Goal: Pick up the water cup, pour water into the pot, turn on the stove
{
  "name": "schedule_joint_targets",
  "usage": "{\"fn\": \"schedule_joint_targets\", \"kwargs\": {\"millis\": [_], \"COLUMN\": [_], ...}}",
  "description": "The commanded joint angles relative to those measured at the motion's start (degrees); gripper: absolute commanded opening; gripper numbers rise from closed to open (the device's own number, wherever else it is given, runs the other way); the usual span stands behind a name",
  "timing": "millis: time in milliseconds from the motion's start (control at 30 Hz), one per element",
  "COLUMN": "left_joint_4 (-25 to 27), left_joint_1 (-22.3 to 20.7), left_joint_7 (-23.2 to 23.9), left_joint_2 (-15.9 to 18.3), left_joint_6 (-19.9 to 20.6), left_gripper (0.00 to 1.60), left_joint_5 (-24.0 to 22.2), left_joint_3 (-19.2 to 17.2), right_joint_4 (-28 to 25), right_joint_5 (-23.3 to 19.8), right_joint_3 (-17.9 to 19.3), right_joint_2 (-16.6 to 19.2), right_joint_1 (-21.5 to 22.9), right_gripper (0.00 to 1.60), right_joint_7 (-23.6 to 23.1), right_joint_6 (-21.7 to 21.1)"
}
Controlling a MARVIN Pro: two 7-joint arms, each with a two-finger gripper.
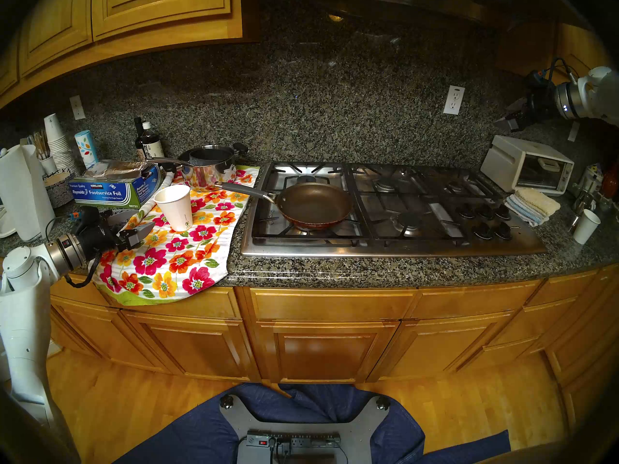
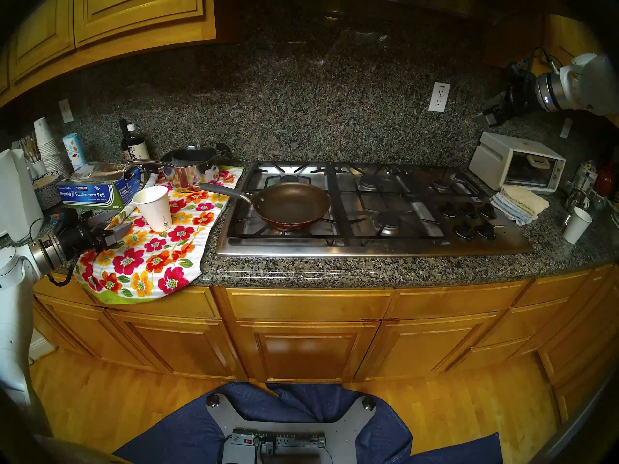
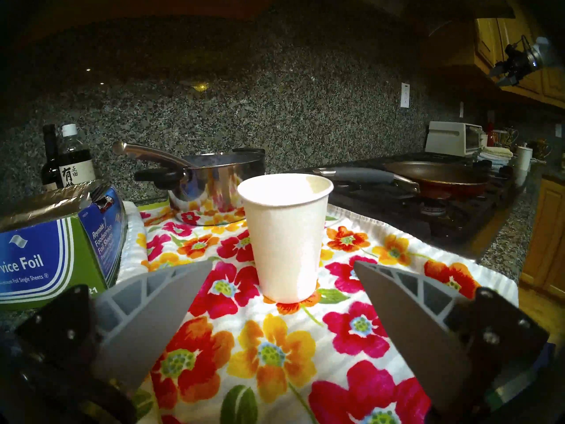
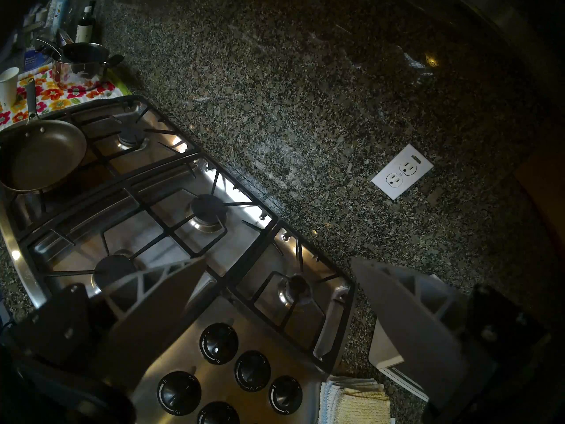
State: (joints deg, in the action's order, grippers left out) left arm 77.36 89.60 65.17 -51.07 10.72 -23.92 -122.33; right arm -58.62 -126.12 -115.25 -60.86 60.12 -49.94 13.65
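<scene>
I expect the water cup (image 1: 177,210) to bend out of its round shape when I carry and pour it, because it has thin tapered sides and an open round rim (image 1: 173,194).
The white water cup (image 1: 175,207) (image 3: 284,239) stands upright on a flowered towel, left of the stove (image 1: 385,249). My left gripper (image 1: 145,220) (image 3: 282,262) hovers low just left of the cup, open, its fingers short of the cup's sides and holding nothing. The pot (image 1: 315,202) (image 4: 39,154), a brown frying pan, sits on the front-left burner with its grey handle pointing toward the cup. High at the far right, above the toaster oven, my right gripper (image 1: 507,115) (image 4: 278,258) is open and empty. Below it lie the stove's black knobs (image 4: 218,343).
A steel saucepan (image 1: 209,165) and a foil box (image 1: 110,188) crowd in behind the cup. The flowered towel (image 1: 174,255) hangs over the counter edge. A toaster oven (image 1: 529,165), folded cloths (image 1: 532,204) and a plain cup (image 1: 586,225) sit right of the stove.
</scene>
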Motion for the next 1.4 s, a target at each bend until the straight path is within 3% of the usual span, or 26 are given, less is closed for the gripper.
{"fn": "schedule_joint_targets", "kwargs": {"millis": [0, 467, 1367], "left_joint_4": [-0.57, -1.75, -3.15], "left_joint_1": [-4.5, -5.95, -7.71], "left_joint_7": [-0.32, -1.29, -1.01], "left_joint_2": [0.91, 0.28, -0.78], "left_joint_6": [-0.48, -4.91, -6.76], "left_gripper": [1.6, 1.6, 1.6], "left_joint_5": [-0.9, 0.47, 0.17], "left_joint_3": [0.8, 3.66, 6.26], "right_joint_4": [1.46, 1.47, 1.48], "right_joint_5": [-0.26, -0.27, -0.28], "right_joint_3": [-0.02, -0.03, -0.04], "right_joint_2": [-0.36, -0.37, -0.37], "right_joint_1": [1.74, 1.74, 1.74], "right_gripper": [1.6, 1.6, 1.6], "right_joint_7": [0.14, 0.13, 0.12], "right_joint_6": [0.12, 0.13, 0.13]}}
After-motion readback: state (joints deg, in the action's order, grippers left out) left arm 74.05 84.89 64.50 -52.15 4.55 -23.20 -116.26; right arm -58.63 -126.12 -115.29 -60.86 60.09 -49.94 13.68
